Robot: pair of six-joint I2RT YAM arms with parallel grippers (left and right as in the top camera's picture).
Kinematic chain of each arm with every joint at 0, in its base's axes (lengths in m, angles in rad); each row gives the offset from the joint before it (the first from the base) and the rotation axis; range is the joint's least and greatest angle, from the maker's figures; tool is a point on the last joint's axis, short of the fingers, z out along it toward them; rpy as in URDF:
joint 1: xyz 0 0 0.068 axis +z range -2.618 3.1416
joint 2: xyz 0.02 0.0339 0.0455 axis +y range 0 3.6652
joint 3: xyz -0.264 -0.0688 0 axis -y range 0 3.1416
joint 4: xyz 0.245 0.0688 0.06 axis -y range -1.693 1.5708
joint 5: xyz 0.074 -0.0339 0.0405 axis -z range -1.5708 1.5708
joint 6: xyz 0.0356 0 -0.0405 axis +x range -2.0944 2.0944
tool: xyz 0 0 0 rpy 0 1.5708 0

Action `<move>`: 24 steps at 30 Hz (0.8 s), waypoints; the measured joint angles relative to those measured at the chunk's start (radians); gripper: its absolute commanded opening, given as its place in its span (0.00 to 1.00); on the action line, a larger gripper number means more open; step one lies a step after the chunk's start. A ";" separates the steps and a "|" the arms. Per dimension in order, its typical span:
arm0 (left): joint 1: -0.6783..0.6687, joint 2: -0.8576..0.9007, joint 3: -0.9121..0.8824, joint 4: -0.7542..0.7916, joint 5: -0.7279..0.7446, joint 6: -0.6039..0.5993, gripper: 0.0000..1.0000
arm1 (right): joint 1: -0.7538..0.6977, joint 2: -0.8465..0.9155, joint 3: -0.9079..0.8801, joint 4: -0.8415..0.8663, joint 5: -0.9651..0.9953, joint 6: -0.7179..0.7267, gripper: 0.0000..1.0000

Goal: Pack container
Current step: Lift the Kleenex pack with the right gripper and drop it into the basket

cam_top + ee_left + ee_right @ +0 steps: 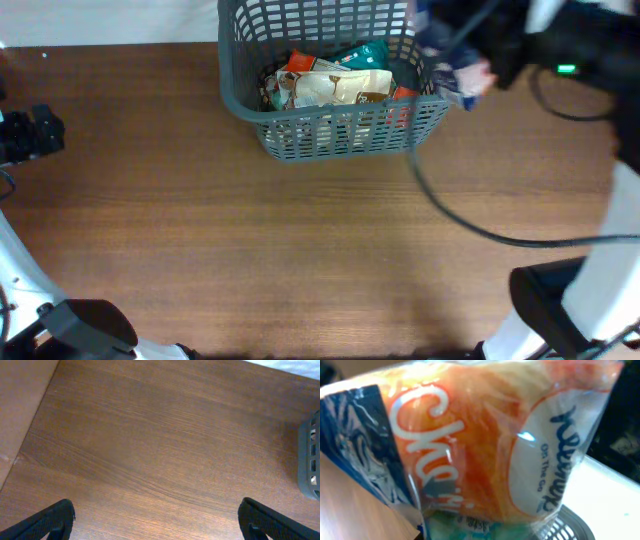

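Note:
My right gripper is holding the tissue pack (461,80) clear above the basket's rim. It should continue to move inward and release the tissue pack over the snack packets (345,87).
The dark grey lattice basket (330,125) stands at the table's far middle and holds several snack packets (335,85). Its corner shows in the left wrist view (311,460) and its rim in the right wrist view (565,527). My right gripper (470,62) hovers by the basket's right rim, shut on an orange, white and blue tissue pack (485,440) that fills its view; its fingers are hidden. The pack also shows in the overhead view (455,75). My left gripper (157,517) is open and empty above bare wood; in the overhead view (30,135) it is at the left edge.
A black cable (470,225) trails from the right arm across the table's right side. The arm bases sit at the front left (85,330) and front right (560,310). A cardboard-coloured surface (20,410) borders the table's left edge.

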 measured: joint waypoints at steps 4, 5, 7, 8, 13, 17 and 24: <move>0.000 0.000 0.000 0.000 0.000 0.000 0.99 | 0.103 0.066 -0.060 0.023 0.096 -0.164 0.04; 0.000 0.000 0.000 0.000 0.000 0.000 0.99 | 0.122 0.093 -0.081 0.043 0.110 -0.206 0.04; 0.000 0.000 0.000 0.000 0.000 0.000 0.99 | 0.147 0.148 -0.116 0.076 0.133 -0.270 0.04; 0.000 0.000 0.000 0.000 0.000 0.000 0.99 | 0.158 0.181 -0.136 0.093 0.144 -0.307 0.04; 0.000 0.000 0.000 0.000 0.000 0.000 0.99 | 0.173 0.330 -0.178 0.166 0.171 -0.442 0.04; 0.000 0.000 0.000 0.000 0.000 0.000 0.99 | 0.171 0.400 -0.185 0.225 0.183 -0.501 0.11; 0.000 0.000 0.000 0.000 0.000 0.000 0.99 | 0.171 0.444 -0.185 0.276 0.187 -0.494 0.29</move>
